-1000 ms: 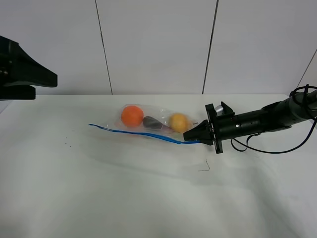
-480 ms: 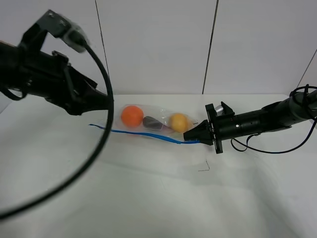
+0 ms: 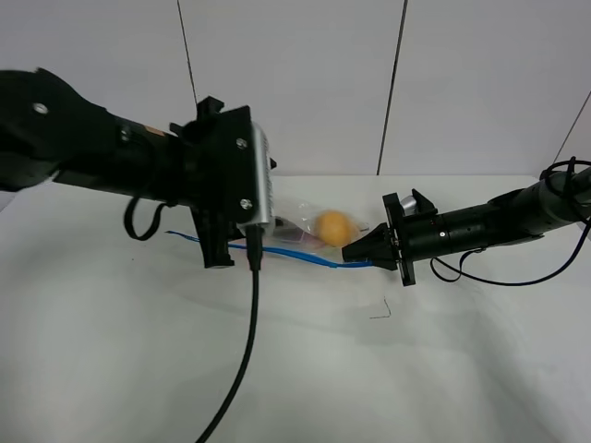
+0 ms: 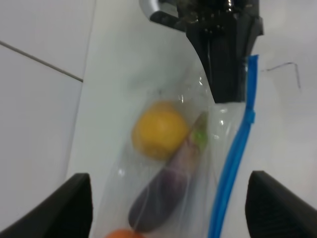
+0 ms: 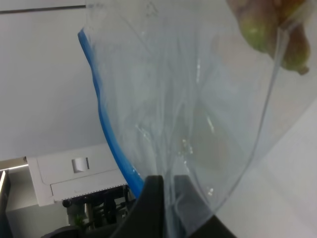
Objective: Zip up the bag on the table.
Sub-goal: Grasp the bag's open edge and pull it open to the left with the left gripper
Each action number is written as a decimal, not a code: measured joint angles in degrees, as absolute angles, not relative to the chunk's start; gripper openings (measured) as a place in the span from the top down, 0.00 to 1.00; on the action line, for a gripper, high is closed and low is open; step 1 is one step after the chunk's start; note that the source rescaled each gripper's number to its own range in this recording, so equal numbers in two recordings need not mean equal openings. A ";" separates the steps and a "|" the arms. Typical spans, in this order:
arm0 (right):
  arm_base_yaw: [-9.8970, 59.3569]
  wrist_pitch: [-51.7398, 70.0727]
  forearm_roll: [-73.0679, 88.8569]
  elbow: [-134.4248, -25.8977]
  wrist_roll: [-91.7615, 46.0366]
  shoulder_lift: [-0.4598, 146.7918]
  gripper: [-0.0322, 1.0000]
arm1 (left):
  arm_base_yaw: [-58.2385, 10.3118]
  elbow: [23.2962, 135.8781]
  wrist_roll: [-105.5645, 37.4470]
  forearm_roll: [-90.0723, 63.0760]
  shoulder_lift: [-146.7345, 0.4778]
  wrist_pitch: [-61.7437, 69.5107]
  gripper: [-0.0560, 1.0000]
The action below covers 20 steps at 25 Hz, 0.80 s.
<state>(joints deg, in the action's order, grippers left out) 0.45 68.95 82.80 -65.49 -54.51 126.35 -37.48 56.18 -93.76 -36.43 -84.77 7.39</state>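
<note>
My right gripper is holding the bag's end (image 3: 358, 265) past the blue slider (image 4: 251, 117). My left gripper should go on along the bag's strip until its fingers close on the slider.
The clear bag (image 3: 309, 236) lies on the white table (image 3: 388, 378), with a yellow fruit (image 3: 333, 227) showing inside and its blue zipper strip (image 3: 300, 257) along the near edge. My right gripper (image 3: 355, 254) is shut on the bag's right end by the strip. In the right wrist view the gripper (image 5: 168, 191) pinches the plastic (image 5: 198, 119). My left gripper (image 3: 231, 242) hovers over the bag's left end and hides that part. In the left wrist view the gripper (image 4: 168, 201) stands open, straddling the bag (image 4: 173, 153) and its purple vegetable (image 4: 161, 201).
A black cable (image 3: 244, 360) hangs from the left arm down across the table's front. A thin dark wire-like mark (image 3: 380, 310) lies on the table in front of the right gripper. A panelled white wall (image 3: 305, 83) stands behind the table.
The left arm has swung in from the far left to above the bag's left end and now covers the orange fruit. The right gripper and bag have not moved.
</note>
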 joint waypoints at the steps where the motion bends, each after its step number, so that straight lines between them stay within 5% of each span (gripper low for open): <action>1: 0.45 68.95 82.80 -65.49 -54.51 126.35 0.97 | -38.66 56.18 -93.56 -36.43 -85.92 4.93 0.07; 20: 0.45 68.95 82.84 -65.49 -54.51 126.35 0.97 | -53.47 49.48 -88.38 -36.06 -104.30 -31.88 0.07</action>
